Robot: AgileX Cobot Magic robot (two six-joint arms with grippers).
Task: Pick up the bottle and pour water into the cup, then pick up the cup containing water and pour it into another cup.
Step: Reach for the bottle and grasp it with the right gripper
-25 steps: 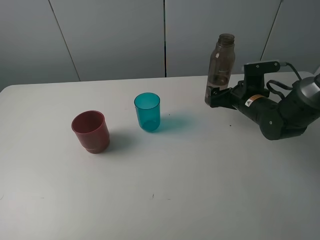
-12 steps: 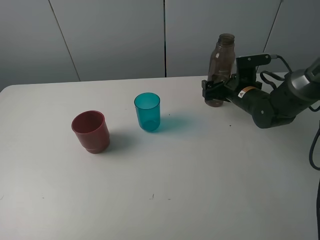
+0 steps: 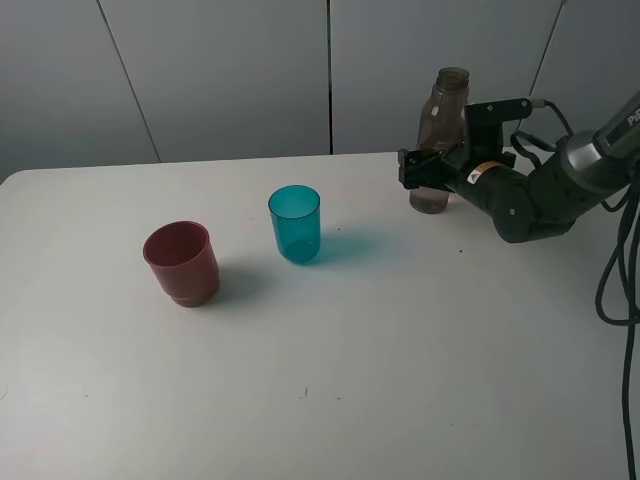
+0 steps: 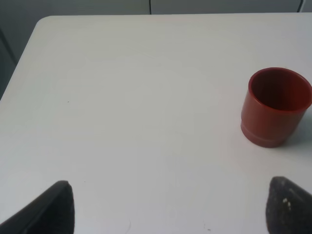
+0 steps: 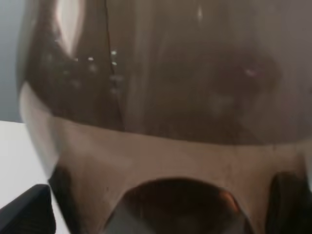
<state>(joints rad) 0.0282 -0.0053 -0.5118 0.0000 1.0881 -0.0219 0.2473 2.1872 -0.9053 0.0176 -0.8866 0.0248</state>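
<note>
The bottle (image 3: 442,128) gets narrower up to an open neck (image 3: 453,80), so I expect its water to come out in a thin stream when I tilt the bottle's opening well below its base.
The smoky-grey bottle (image 3: 445,125) stands upright, uncapped, at the back right of the white table (image 3: 400,350). My right gripper (image 3: 425,172) is at its lower part with a jaw on either side, still spread open. In the right wrist view the bottle (image 5: 156,97) fills the frame between the fingertips (image 5: 27,212). The teal cup (image 3: 295,223) stands mid-table, left of the bottle. The dull-red cup (image 3: 181,262) stands further left and shows in the left wrist view (image 4: 275,107). My left gripper (image 4: 170,209) is open and empty, and is out of the exterior high view.
A grey panelled wall (image 3: 230,70) runs behind the table. Black cables (image 3: 620,270) hang at the right edge in front of the right arm (image 3: 530,195). The table's rounded back-left corner shows in the left wrist view (image 4: 41,24).
My right gripper has moved left and toward the back, from beside the bottle's base to straddling its lower part. The bottle and both cups have not moved.
</note>
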